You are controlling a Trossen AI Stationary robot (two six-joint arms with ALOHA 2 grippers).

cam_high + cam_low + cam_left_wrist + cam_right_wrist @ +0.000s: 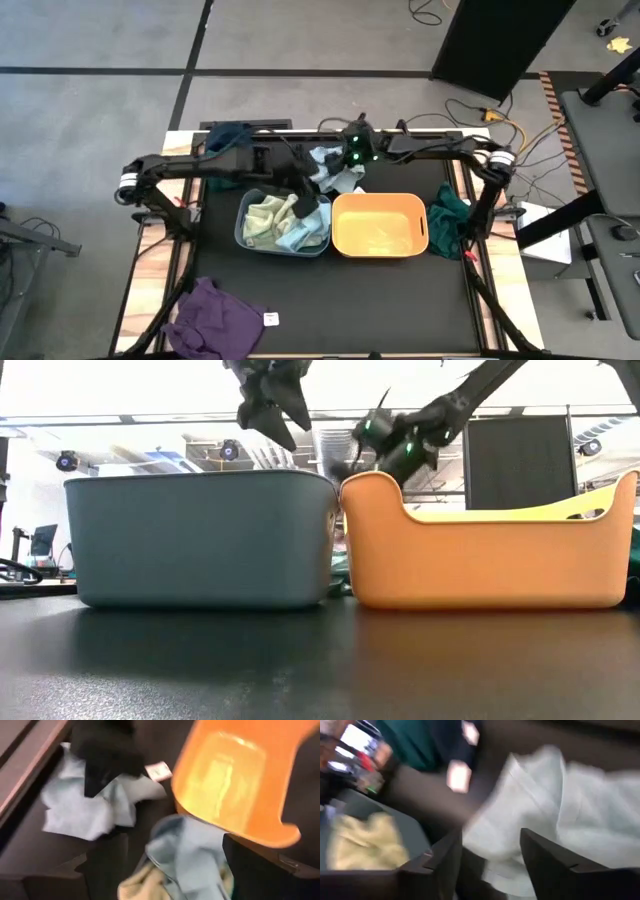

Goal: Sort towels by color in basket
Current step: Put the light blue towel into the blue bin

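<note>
The light blue towel (343, 181) rests in loose, crumpled folds (323, 156), so it will spread out over the pale green towels as I lower it into the grey-blue tub.
A light blue towel (345, 184) lies on the table behind the two tubs; my right gripper (343, 165) (490, 865) is open over it, a finger on either side of its folds (540, 805). My left gripper (305, 207) (270, 405) (155, 852) hangs open above the grey-blue tub (243, 225), which holds pale green (264, 218) and light blue (305, 235) towels. The orange tub (380, 228) holds no towel. On the table lie two dark teal towels (450, 215), a navy towel (228, 135) and a purple towel (215, 315). My right gripper's open fingers (550, 865) stand close over the light blue towel (485, 835), coming down at it from the table's right. The blurred wrist view does not let me tell whether they touch the cloth.
The two tubs stand side by side mid-table, their walls touching (338, 540). One dark teal towel sits right against the orange tub's right wall. The purple towel is at the near left corner, with bare black mat (380, 300) in front of the tubs.
</note>
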